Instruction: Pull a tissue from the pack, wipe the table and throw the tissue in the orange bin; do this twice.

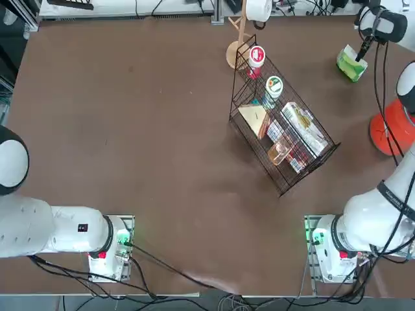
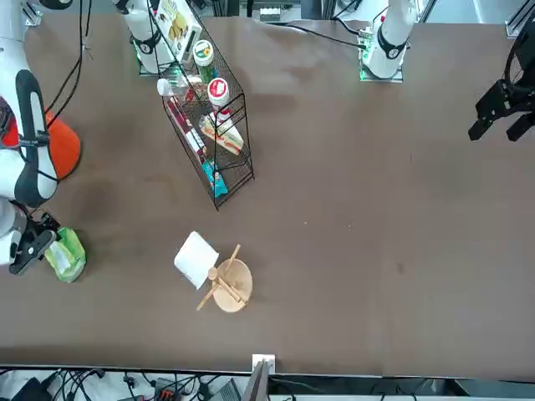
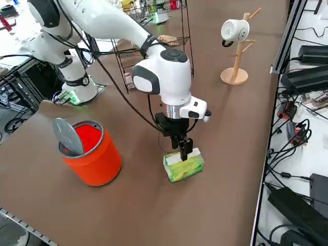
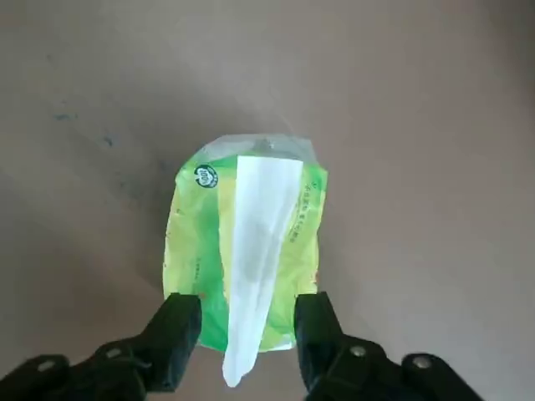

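The green pack still looks plump (image 2: 72,252), so I expect the next tissue to come up in its slot when I pull the white tissue (image 2: 59,256) out.
The green pack (image 4: 196,242) lies flat on the brown table (image 1: 130,129) near its far right corner, also visible in the top view (image 1: 352,65) and the side view (image 3: 183,166). A white tissue (image 4: 255,251) sticks up out of its slot. My right gripper (image 4: 248,313) points straight down over the pack, open, with one finger on each side of the tissue and a small gap to it. From the side the gripper (image 3: 184,148) reaches the top of the pack. The orange bin (image 3: 95,154) stands nearer my base, its grey swing lid tipped up.
A black wire basket (image 1: 282,126) with snack packets, a red-lidded cup and a green-lidded cup lies left of the pack. A wooden mug tree (image 3: 237,51) with a white mug stands at the far edge. The table's right edge (image 3: 266,154) runs close beside the pack.
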Robot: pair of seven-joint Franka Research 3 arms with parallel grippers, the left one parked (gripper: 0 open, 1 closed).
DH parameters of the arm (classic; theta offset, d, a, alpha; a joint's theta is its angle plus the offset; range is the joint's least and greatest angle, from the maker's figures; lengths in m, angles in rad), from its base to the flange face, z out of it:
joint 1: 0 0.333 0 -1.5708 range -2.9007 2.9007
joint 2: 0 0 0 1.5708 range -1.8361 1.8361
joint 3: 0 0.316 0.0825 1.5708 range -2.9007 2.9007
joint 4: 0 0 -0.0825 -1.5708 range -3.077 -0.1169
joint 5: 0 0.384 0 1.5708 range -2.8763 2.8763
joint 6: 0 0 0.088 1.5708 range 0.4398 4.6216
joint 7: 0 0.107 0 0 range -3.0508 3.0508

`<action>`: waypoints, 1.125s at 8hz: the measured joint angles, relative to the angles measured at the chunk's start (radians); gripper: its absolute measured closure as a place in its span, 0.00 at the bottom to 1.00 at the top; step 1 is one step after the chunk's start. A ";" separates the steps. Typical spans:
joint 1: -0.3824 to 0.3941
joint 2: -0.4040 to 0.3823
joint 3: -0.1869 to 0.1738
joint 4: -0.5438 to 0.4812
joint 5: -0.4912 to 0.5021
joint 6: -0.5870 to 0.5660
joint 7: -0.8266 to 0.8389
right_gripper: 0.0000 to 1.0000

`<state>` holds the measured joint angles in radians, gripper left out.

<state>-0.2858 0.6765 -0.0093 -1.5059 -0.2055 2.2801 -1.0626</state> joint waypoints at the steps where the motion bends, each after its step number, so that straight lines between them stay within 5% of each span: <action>1: 0.000 0.008 0.000 0.000 0.000 0.009 0.000 0.36; 5: 0.000 0.032 0.000 -0.001 0.000 0.034 0.000 0.54; 9: 0.001 0.032 0.000 -0.001 0.000 0.037 0.001 0.96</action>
<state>-0.2849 0.7089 -0.0093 -1.5066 -0.2054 2.3167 -1.0615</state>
